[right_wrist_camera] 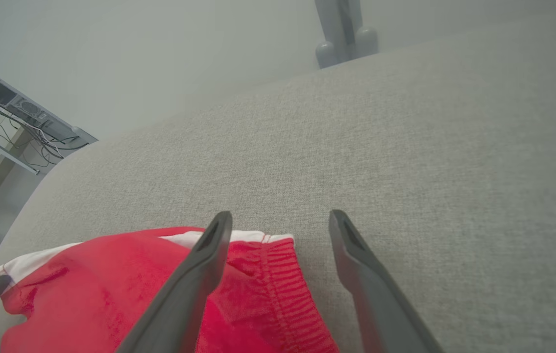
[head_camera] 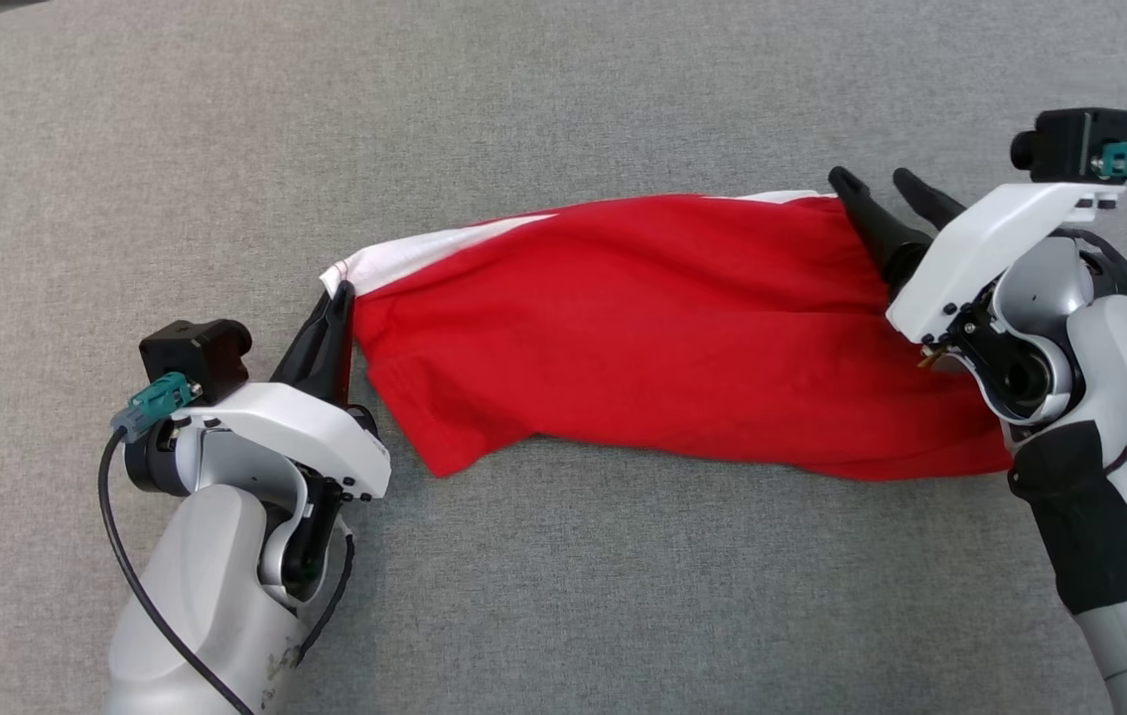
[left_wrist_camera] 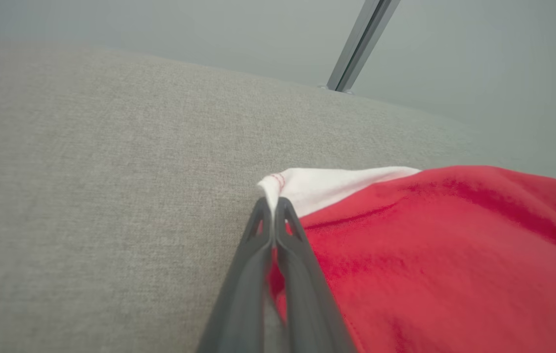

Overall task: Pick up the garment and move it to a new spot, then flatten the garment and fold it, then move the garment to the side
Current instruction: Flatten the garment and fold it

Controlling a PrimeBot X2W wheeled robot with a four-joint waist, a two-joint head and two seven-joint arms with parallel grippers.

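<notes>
I can see that the garment's near edge point(head_camera: 642, 340) dips in beside its hem corner like a crotch, so the garment will open out a hidden second leg when I carry it.
The garment point(head_camera: 642, 328) is red with a white strip along its far edge, stretched across the grey padded surface point(head_camera: 563, 99). My left gripper point(head_camera: 343, 294) is shut on its white left corner point(left_wrist_camera: 278, 184), the two dark fingers pressed together in the left wrist view point(left_wrist_camera: 274, 203). My right gripper point(head_camera: 874, 182) stands open at the garment's right end. In the right wrist view point(right_wrist_camera: 280, 218) its left finger point(right_wrist_camera: 204, 264) lies over the red cloth just left of the ribbed waistband point(right_wrist_camera: 278, 289) and its right finger point(right_wrist_camera: 356, 260) is over bare surface beside the cloth.
Grey surface point(right_wrist_camera: 429, 147) stretches wide beyond and in front of the garment. A metal frame post point(left_wrist_camera: 361, 44) rises past the far edge. A shelf with cables point(right_wrist_camera: 18, 122) stands off the surface's far left in the right wrist view.
</notes>
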